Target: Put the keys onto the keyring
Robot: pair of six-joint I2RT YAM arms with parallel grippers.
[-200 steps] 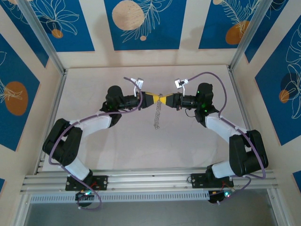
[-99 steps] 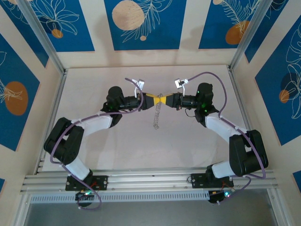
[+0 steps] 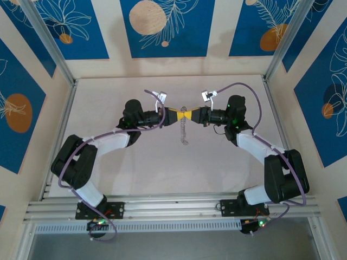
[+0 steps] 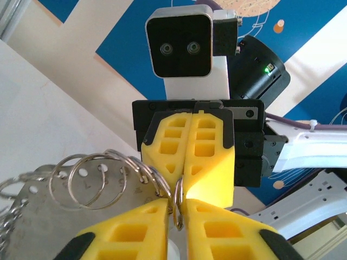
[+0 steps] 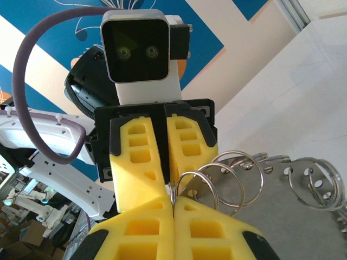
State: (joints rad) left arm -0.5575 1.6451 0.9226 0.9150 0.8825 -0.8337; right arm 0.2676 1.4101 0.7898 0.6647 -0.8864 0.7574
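Both my grippers are pinching rings of the keyring (image 3: pixel 184 110), so my right gripper should open and go get the key while my left gripper moves the keyring aside.
The keyring (image 3: pixel 184 131) is a stiff, flat metal ring edged with small wire rings, and it hangs over the table's middle. My left gripper (image 3: pixel 177 115) and right gripper (image 3: pixel 191 115) meet tip to tip above it. In the left wrist view, the left gripper (image 4: pixel 176 203) is shut on one thin ring standing edge-on, with more rings (image 4: pixel 89 173) fanning to the left. In the right wrist view, the right gripper (image 5: pixel 173 199) pinches a ring at its tips beside further rings (image 5: pixel 238 179). The key with the black head is out of view.
The pale table (image 3: pixel 135 162) lies below the hanging keyring. Aluminium rails (image 3: pixel 162 206) run along the near edge, and metal posts (image 3: pixel 59 65) stand at the back corners. Blue patterned walls enclose the space. Purple cables (image 3: pixel 238 86) arch over both wrists.
Both arms hold nearly the same pose. The hanging keyring has swung slightly to the right beneath the fingertips.
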